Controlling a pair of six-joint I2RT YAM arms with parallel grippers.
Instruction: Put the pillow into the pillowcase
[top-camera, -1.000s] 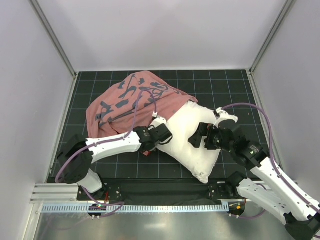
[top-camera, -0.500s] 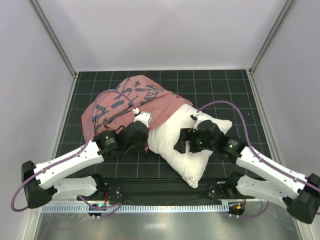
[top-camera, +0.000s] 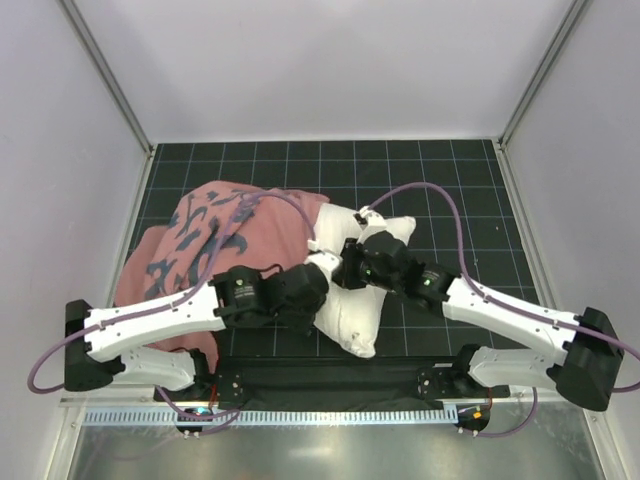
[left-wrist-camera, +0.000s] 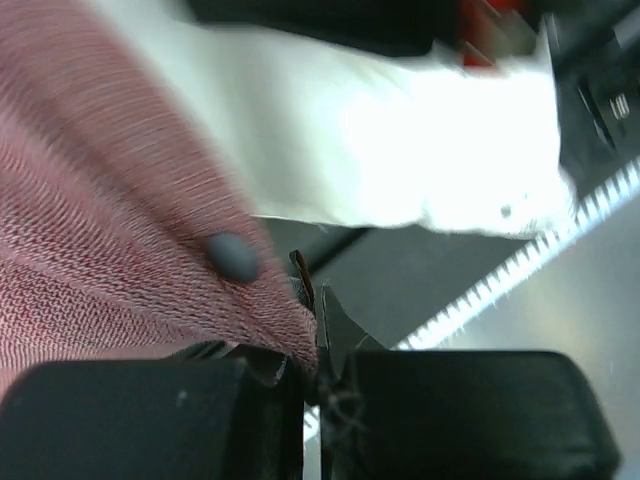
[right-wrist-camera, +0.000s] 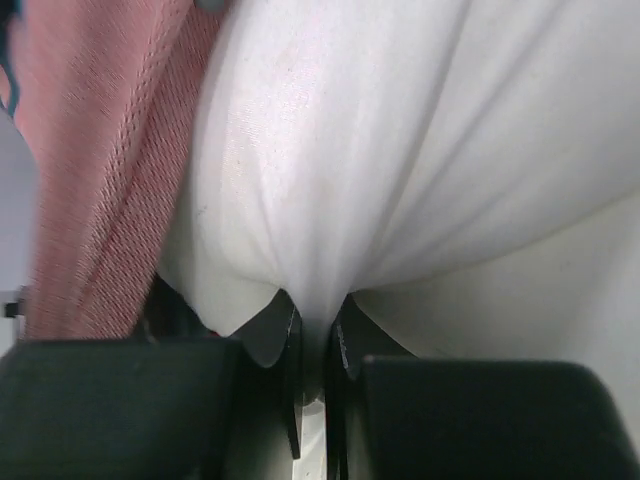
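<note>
My right gripper should lift the white pillow (top-camera: 352, 322) upright, because it bulges out past the red pillowcase's edge. My left gripper should raise that edge (left-wrist-camera: 262, 290) at the same time.
The red pillowcase (top-camera: 200, 240) lies bunched at the left of the mat, its edge lapping over the white pillow (top-camera: 352, 315) at the centre. My left gripper (top-camera: 318, 272) is shut on a fold of pillowcase (left-wrist-camera: 100, 230) fabric at the pillow's left side; the jaws pinch the red cloth (left-wrist-camera: 315, 300), with the pillow (left-wrist-camera: 400, 150) just beyond. My right gripper (top-camera: 346, 268) sits close beside it, shut on a pinched ridge of the pillow (right-wrist-camera: 400, 130); the fold runs down between the jaws (right-wrist-camera: 315, 315). The pillowcase (right-wrist-camera: 100, 130) shows to the left in the right wrist view.
A black gridded mat (top-camera: 460, 180) covers the table inside white walls. A toothed metal rail (top-camera: 330, 415) runs along the near edge. Purple cables (top-camera: 440, 195) loop over both arms.
My right gripper has closed from wide open onto the pillow. My right arm has swung left and my left gripper has risen and come a little nearer, the pillow and the pillowcase shifting leftward.
</note>
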